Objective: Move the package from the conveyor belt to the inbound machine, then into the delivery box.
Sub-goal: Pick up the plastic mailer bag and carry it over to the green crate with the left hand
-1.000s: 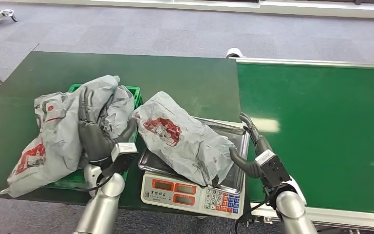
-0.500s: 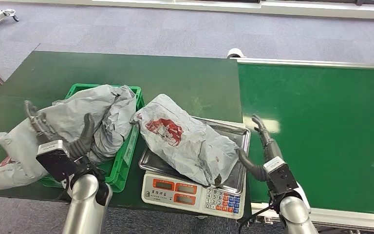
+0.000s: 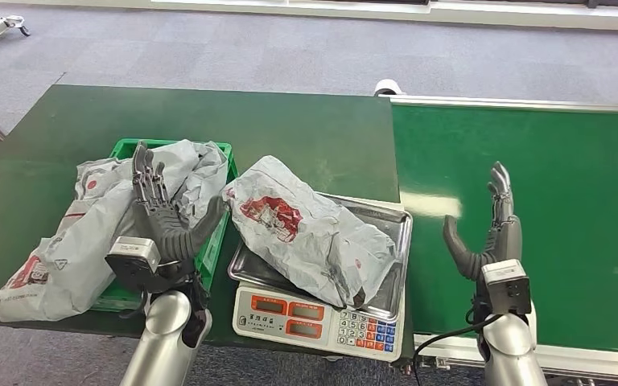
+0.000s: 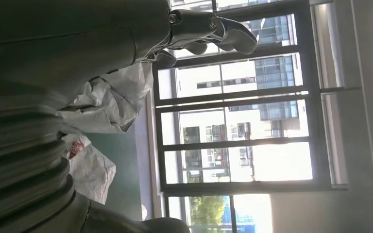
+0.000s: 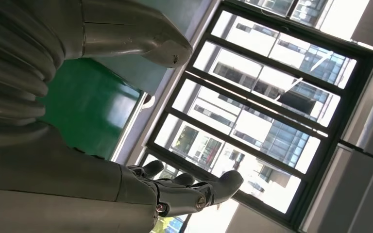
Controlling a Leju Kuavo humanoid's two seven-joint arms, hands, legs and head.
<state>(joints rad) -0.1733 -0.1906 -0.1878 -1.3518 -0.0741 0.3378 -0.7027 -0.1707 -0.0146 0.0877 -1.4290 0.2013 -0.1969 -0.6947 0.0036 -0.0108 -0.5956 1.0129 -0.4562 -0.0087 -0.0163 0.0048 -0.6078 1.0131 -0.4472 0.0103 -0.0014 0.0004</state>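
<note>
The grey package with a red print point(image 3: 310, 229) will hang over the crate's rim when I carry it there, because crumpled packages already spill over the crate's side point(image 3: 72, 261).
A grey package with a red print point(image 3: 310, 229) lies across the steel pan of the inbound scale point(image 3: 314, 318), tilted, with no hand on it. My left hand point(image 3: 161, 217) stands upright and open with fingers apart, over the green delivery crate point(image 3: 169, 145), left of that scale. Crumpled grey packages point(image 3: 96, 217) fill the crate and spill over its left side. My right hand point(image 3: 491, 229) is raised open above the green conveyor belt point(image 3: 547, 185), well right of the scale. In the left wrist view, my left hand's fingers point(image 4: 209, 29) hold nothing beside a grey package point(image 4: 111, 97).
The dark green table point(image 3: 290, 129) carries the crate and scale; its front edge runs just below them. The belt's metal rim point(image 3: 515, 103) borders the far side. Grey carpet floor point(image 3: 290, 48) lies beyond. Windows point(image 5: 272, 116) show in the wrist views.
My left hand swung back from the crate's left side to its right edge, fingers now up; the crate's packages shifted. My right hand drew away from the scale package and rose over the belt.
</note>
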